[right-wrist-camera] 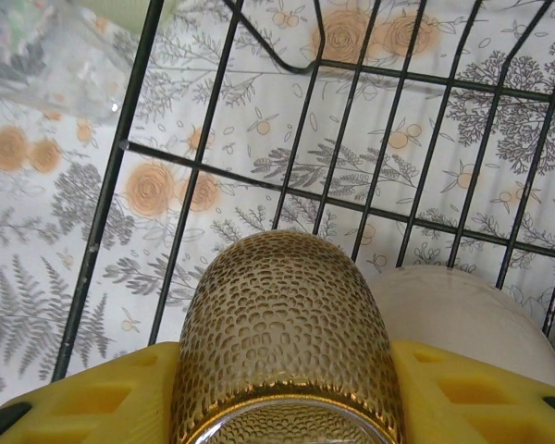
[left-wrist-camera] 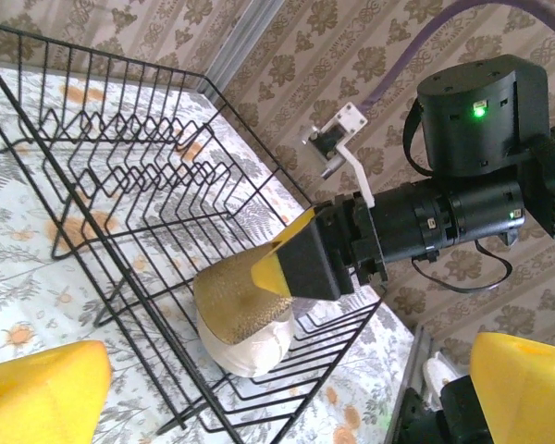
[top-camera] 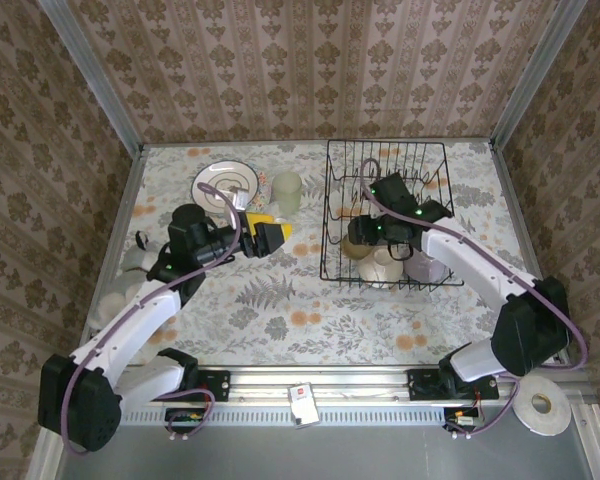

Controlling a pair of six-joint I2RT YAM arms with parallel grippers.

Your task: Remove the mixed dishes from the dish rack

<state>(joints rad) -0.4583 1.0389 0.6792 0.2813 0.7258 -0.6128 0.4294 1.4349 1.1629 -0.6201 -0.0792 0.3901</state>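
Note:
My open left gripper keeps going toward the cup's free rim point(left-wrist-camera: 229, 340) and closes there, as my right gripper is holding the brown cup point(right-wrist-camera: 291, 412) near its base.
The black wire dish rack point(top-camera: 385, 210) stands at the right of the table. My right gripper point(top-camera: 365, 235) reaches into it and is shut on the small brown cup point(right-wrist-camera: 285, 314), a yellow finger pressed to each side point(right-wrist-camera: 120, 393). Beside the cup, still in the rack, lie the cream bowl point(top-camera: 382, 266) and the lavender bowl point(top-camera: 427, 266). The left wrist view shows the cup point(left-wrist-camera: 231, 301) lying against the cream bowl point(left-wrist-camera: 250, 356). My left gripper point(top-camera: 270, 236) hovers open left of the rack, holding nothing. A white plate point(top-camera: 225, 183) and the pale green glass point(top-camera: 287, 192) rest on the table behind it.
Wallpapered walls close the table on three sides. A tape roll point(top-camera: 540, 412) lies beyond the front rail at the right. Pale objects point(top-camera: 135, 260) sit at the table's left edge. The near middle of the flowered cloth point(top-camera: 310, 320) carries nothing.

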